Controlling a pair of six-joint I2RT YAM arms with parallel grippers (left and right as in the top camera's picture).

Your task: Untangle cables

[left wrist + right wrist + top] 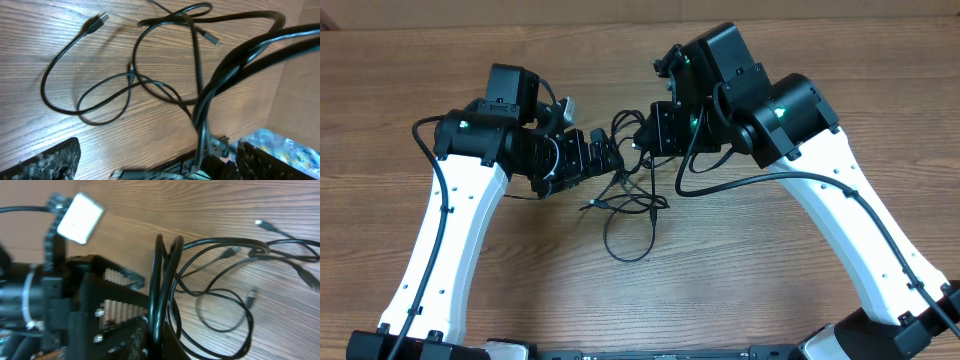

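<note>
My left gripper should take the bundle (202,117) first, because my right gripper is lifting several strands of cable bundled together (164,280). My right gripper should then open and reach for the loose loops of cable.
The cables (625,186) are thin black cords lying tangled on the wooden table between my two grippers, with one loop trailing toward the front. My left gripper (610,160) is open: in the left wrist view its fingers (47,161) stand far apart at the frame's bottom corners with a bundle of the cables between them, and loose cable loops (131,75) with small plug ends lie beyond. My right gripper (162,335) is shut on a doubled strand of the cables (162,280), lifting it; more loops (247,315) hang down to the table.
The two arms nearly meet at mid-table, the right gripper (642,140) just right of the left one. A taut bundle of cords (235,65) crosses the left wrist view. The left arm's body (75,305) fills the left side of the right wrist view.
</note>
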